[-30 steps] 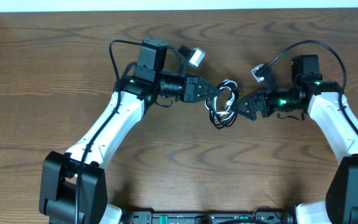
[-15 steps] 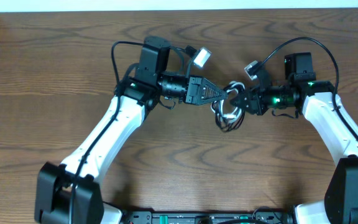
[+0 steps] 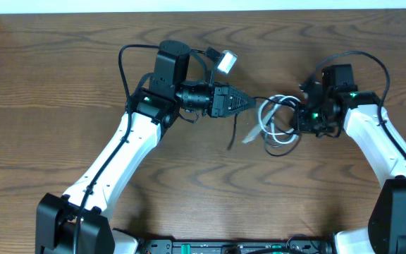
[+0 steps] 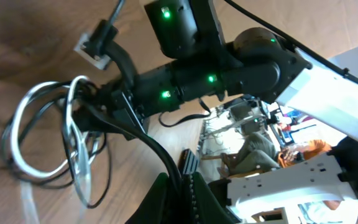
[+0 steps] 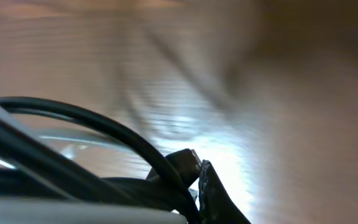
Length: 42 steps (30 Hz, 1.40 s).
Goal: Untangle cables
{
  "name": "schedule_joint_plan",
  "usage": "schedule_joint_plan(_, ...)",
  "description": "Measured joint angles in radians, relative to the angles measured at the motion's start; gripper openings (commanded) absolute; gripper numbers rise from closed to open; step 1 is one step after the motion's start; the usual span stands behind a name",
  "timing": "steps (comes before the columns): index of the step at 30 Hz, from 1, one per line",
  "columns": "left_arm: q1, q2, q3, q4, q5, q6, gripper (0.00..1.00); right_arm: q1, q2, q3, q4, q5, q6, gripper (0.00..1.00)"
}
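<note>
My right gripper is pinching the cable pile, and the black cord from my left gripper runs tight into it, so my left gripper should next slacken the cord, open and take hold again of the heap's loops.
The cables are a tangle of a thin white cord and thin black cords hanging between my two grippers above the table. My left gripper is shut on a black cord that runs right into the tangle. My right gripper is shut on the tangle's right side. In the left wrist view the black cord rises from between the shut left gripper to the loops, with the white cord at the left. In the right wrist view the right gripper pinches black cords. A white loose end dangles below.
The brown wooden table lies under both arms. A white wall strip runs along the far edge. Thick black robot cables arch over the right arm, and another one over the left arm.
My right gripper has shut on the tangle and pulled it to the right. The loops have spread out between the two grippers, and loose ends now hang below the left gripper.
</note>
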Motion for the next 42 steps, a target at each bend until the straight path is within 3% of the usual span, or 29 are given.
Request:
schedule_joint_plan(6, -0.001, 0.0, 0.0, -0.008, -0.012, 0.026, 0.08, 0.0, 0.0, 0.0, -0.053, 0.225, 0.153, 0.01)
schedule_joint_plan(9, -0.001, 0.0, 0.0, -0.045, -0.031, 0.04, 0.17, 0.0, 0.0, 0.0, -0.053, 0.247, 0.17, 0.01)
schedule_joint_plan(10, -0.001, -0.001, 0.0, -0.083, -0.05, 0.057, 0.22, 0.0, 0.0, 0.0, -0.055, 0.251, 0.171, 0.01)
schedule_joint_plan(16, 0.0, -0.008, -0.001, -0.303, -0.223, 0.152, 0.25, -0.008, 0.0, -0.002, -0.06, 0.247, 0.17, 0.01)
schedule_joint_plan(22, 0.0, -0.008, -0.001, -0.377, -0.312, 0.261, 0.49, -0.008, 0.0, -0.002, -0.011, 0.1, 0.091, 0.01)
schedule_joint_plan(26, 0.001, -0.008, -0.001, -0.378, -0.331, 0.298, 0.56, -0.008, 0.0, -0.002, 0.026, -0.066, 0.012, 0.01)
schedule_joint_plan(33, 0.001, -0.008, -0.001, -0.381, -0.372, 0.334, 0.58, -0.008, 0.0, -0.002, 0.045, -0.251, -0.073, 0.01)
schedule_joint_plan(42, -0.005, 0.021, -0.001, -0.362, -0.39, 0.339, 0.59, -0.008, 0.0, -0.002, 0.052, -0.334, -0.114, 0.01)
